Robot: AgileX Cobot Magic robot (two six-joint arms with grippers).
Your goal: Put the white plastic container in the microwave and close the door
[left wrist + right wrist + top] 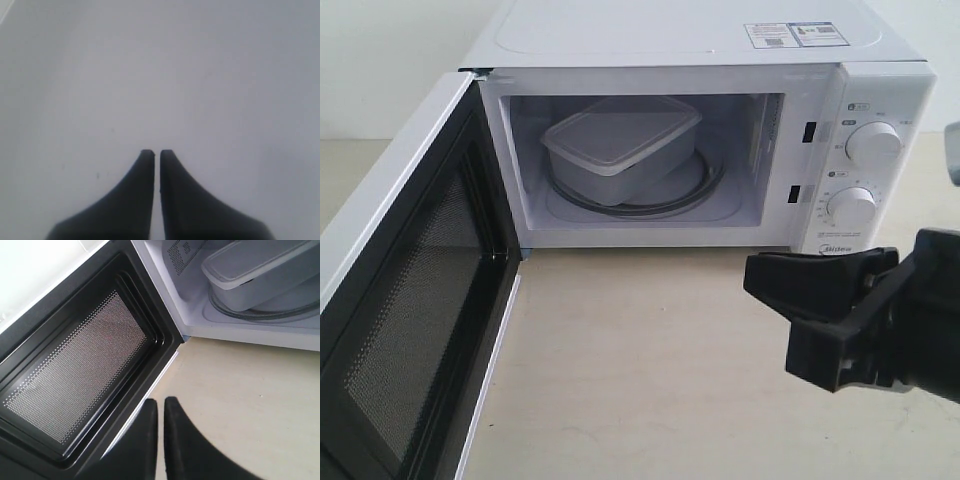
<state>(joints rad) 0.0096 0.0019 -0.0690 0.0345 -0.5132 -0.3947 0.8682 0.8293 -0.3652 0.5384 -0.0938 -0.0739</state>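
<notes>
My right gripper is in the way with the door wide open [432, 262], so I should pull that gripper back and swing the door from outside [392, 178] with my left gripper.
The white plastic container [620, 140] sits lidded on the glass turntable [692, 196] inside the microwave [700, 40]. It shows again in the right wrist view [260, 270]. The door [410, 300] stands wide open to the left, black inner face and mesh window [75, 375] showing. My right gripper [760, 280] hovers shut and empty in front of the knob panel, over the table; its fingers [160, 402] point toward the door's lower edge. My left gripper [157, 152] is shut with nothing in it, close to a plain white surface, and is hidden from the exterior view.
Two round knobs [873, 143] [851, 207] sit on the microwave's right panel. The beige table [640, 360] stretches in front of the oven. The open door takes up the left side.
</notes>
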